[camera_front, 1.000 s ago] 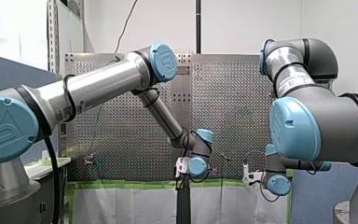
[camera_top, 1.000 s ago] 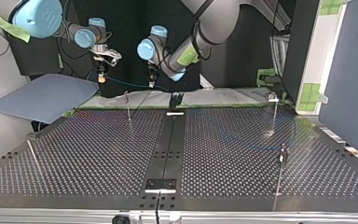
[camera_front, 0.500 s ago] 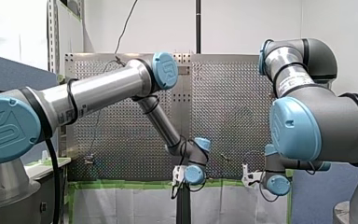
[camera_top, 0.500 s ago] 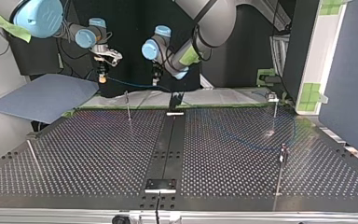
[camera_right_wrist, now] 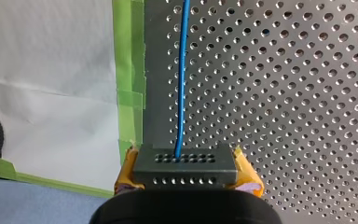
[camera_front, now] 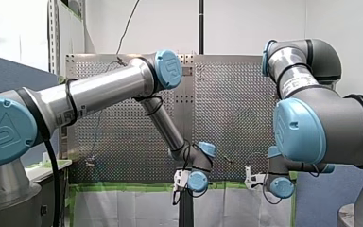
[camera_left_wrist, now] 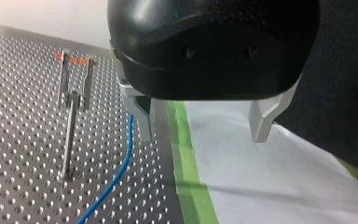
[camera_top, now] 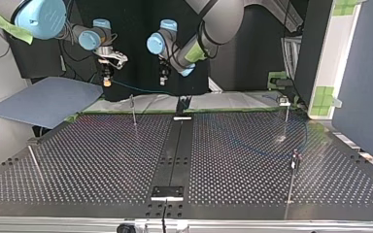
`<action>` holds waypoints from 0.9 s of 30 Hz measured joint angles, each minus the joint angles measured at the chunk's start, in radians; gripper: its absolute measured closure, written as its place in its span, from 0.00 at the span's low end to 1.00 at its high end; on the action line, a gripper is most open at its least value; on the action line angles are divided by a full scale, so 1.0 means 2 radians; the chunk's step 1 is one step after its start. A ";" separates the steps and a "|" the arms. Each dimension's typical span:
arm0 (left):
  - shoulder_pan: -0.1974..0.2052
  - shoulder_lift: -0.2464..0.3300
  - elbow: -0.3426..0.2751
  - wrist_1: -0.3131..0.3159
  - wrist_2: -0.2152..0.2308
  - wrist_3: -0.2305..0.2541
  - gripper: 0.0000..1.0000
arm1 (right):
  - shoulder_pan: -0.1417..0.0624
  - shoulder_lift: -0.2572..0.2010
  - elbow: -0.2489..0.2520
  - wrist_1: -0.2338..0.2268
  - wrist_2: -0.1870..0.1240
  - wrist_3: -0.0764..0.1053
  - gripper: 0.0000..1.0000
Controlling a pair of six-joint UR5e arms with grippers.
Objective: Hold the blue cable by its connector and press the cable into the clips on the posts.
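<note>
I expect the blue cable [camera_right_wrist: 182, 70] to stay slack and bend along its length when I carry it, because it already runs in a loose curve over the perforated board.
The blue cable [camera_right_wrist: 182, 70] ends in a grey perforated connector [camera_right_wrist: 185, 165], and my right gripper [camera_top: 106, 80] is shut on that connector with its yellow pads [camera_right_wrist: 247, 175]. From there the cable [camera_top: 141, 89] runs past my left gripper [camera_top: 164, 77] and over the table to a far post [camera_top: 295, 167]. In the left wrist view my left gripper [camera_left_wrist: 204, 128] is open, its metal fingers [camera_left_wrist: 144, 121] wide apart and empty. The cable [camera_left_wrist: 121, 170] lies just beside and below one finger, near a thin post [camera_left_wrist: 70, 135].
The perforated table [camera_top: 102, 165] carries thin posts [camera_top: 132, 109], one more at the top view's right [camera_top: 286, 116]. Green tape [camera_left_wrist: 186, 163] and white paper [camera_left_wrist: 270, 186] edge the table under my left gripper. A blue sheet [camera_top: 43, 99] lies at the top view's left.
My left gripper has risen a little away from the blue cable in the top view. My right arm has stayed where it was, still gripping the connector.
</note>
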 joint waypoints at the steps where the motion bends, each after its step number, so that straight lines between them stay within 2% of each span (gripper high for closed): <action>1: -0.002 0.001 -0.005 0.003 0.001 0.001 0.01 | 0.000 0.000 -0.001 0.001 0.000 0.000 1.00; 5: -0.015 0.003 -0.008 0.009 0.007 0.002 0.01 | 0.000 0.000 -0.009 0.010 -0.001 -0.002 1.00; 8: -0.027 0.003 0.001 0.015 0.009 -0.001 0.01 | 0.001 0.000 -0.017 0.020 -0.006 -0.009 1.00; 12: -0.039 0.003 0.015 0.015 0.008 -0.009 0.01 | 0.002 0.000 -0.025 0.035 -0.022 -0.019 1.00; 19: -0.044 0.003 0.031 0.012 0.007 -0.021 0.01 | -0.004 -0.001 -0.028 0.044 -0.055 -0.019 1.00; 27: -0.045 0.003 0.048 0.004 -0.020 -0.027 0.01 | -0.008 -0.008 -0.028 0.073 -0.101 -0.048 1.00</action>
